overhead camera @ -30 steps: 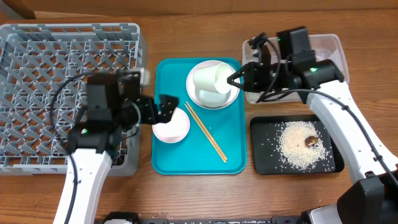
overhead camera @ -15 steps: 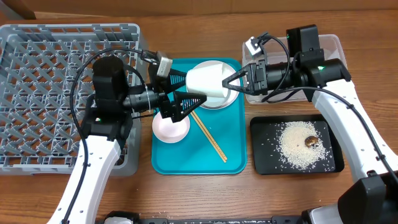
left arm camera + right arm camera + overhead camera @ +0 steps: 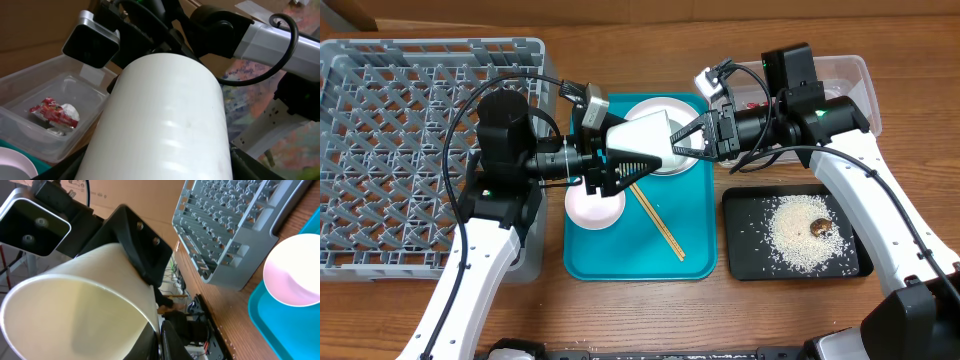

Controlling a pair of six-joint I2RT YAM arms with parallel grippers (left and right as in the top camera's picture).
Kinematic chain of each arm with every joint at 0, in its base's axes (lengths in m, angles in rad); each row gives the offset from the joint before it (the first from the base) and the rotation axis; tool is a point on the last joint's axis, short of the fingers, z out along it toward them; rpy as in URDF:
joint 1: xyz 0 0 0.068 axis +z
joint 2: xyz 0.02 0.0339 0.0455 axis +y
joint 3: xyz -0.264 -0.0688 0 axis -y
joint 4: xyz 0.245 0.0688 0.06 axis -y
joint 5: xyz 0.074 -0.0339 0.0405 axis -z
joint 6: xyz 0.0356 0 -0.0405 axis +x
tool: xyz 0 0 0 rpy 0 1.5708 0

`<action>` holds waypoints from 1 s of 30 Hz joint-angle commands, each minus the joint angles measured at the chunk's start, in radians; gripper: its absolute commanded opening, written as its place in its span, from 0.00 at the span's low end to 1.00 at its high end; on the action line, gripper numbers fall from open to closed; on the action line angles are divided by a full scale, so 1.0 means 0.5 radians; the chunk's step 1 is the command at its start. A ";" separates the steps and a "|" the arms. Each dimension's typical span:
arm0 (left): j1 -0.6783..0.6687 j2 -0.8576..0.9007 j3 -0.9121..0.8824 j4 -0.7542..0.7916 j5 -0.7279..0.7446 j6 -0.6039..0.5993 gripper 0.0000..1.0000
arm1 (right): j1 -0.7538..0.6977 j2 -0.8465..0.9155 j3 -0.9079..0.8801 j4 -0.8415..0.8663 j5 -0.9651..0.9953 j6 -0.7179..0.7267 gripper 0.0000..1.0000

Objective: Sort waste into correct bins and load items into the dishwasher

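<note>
I should open my right gripper, which is pinching the white cup's rim (image 3: 669, 139), and back it away before my left gripper takes the cup to the dish rack (image 3: 415, 145).
A white cup (image 3: 642, 135) hangs on its side above the teal tray (image 3: 690, 250). My right gripper (image 3: 674, 145) is shut on its rim, one finger inside and one outside (image 3: 159, 340). My left gripper (image 3: 635, 145) grips the cup's body (image 3: 165, 115) from the other side, a finger pressed against each flank. A white plate (image 3: 655, 105), a pink bowl (image 3: 595, 208) and the chopsticks (image 3: 655, 220) lie on the teal tray. The grey dish rack (image 3: 420, 150) stands at the left. The red-and-white wrapper (image 3: 52, 112) lies in the clear tub (image 3: 845, 75). Rice (image 3: 800, 235) and a brown lump (image 3: 820, 229) sit in the black tray (image 3: 745, 250).
The dish rack's near wall (image 3: 225, 230) is close to the left arm. Both arms meet over the teal tray, their cables looping above it. The clear tub and black tray stand side by side at the right, next to the teal tray.
My left gripper has narrowed from wide open onto the cup's body. The cup and both grippers have risen; the right gripper still holds the rim.
</note>
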 commanded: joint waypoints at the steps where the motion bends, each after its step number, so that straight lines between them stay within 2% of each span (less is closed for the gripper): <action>1: -0.013 0.010 0.037 0.000 -0.093 -0.004 0.56 | 0.023 -0.008 -0.007 0.008 -0.085 -0.003 0.04; 2: -0.012 0.010 0.037 0.001 -0.114 -0.004 0.49 | 0.023 -0.008 -0.007 0.008 -0.072 -0.002 0.04; 4: -0.012 0.010 0.037 -0.001 -0.145 -0.003 0.44 | 0.023 -0.008 -0.007 -0.006 -0.033 -0.002 0.07; 6: -0.002 0.010 0.037 -0.014 -0.188 -0.003 0.43 | 0.023 -0.008 -0.007 -0.039 0.058 -0.003 0.19; 7: 0.010 0.010 0.037 -0.031 -0.198 0.011 0.42 | 0.023 -0.008 -0.007 -0.065 0.141 -0.004 0.30; 8: 0.031 0.010 0.037 -0.071 -0.216 0.037 0.41 | 0.020 -0.008 -0.007 -0.090 0.256 -0.004 0.36; 10: 0.107 0.010 0.037 -0.256 -0.330 0.117 0.41 | -0.012 -0.008 -0.007 -0.197 0.597 -0.004 0.42; 11: 0.137 0.010 0.037 -0.331 -0.370 0.151 0.40 | -0.021 -0.008 -0.007 -0.216 0.647 -0.004 0.43; 15: 0.356 0.008 0.037 -0.787 -0.654 0.291 0.27 | -0.134 -0.008 -0.005 -0.424 1.260 -0.006 0.45; 17: 0.492 -0.012 0.043 -1.033 -0.855 0.344 0.16 | -0.196 -0.011 0.008 -0.536 1.452 -0.086 0.45; 18: 0.547 -0.024 0.047 -1.119 -0.951 0.345 0.14 | -0.216 -0.011 0.021 -0.581 1.498 -0.123 0.45; 19: 0.626 -0.048 0.060 -1.250 -1.096 0.352 0.06 | -0.249 -0.017 0.048 -0.658 1.582 -0.174 0.45; 25: 1.063 -0.178 0.213 -1.845 -1.784 0.349 0.04 | -0.432 -0.101 0.214 -0.939 2.054 -0.270 0.45; 30: 1.319 -0.216 0.251 -2.101 -2.347 0.220 0.04 | -0.581 -0.162 0.234 -0.996 2.114 -0.269 0.45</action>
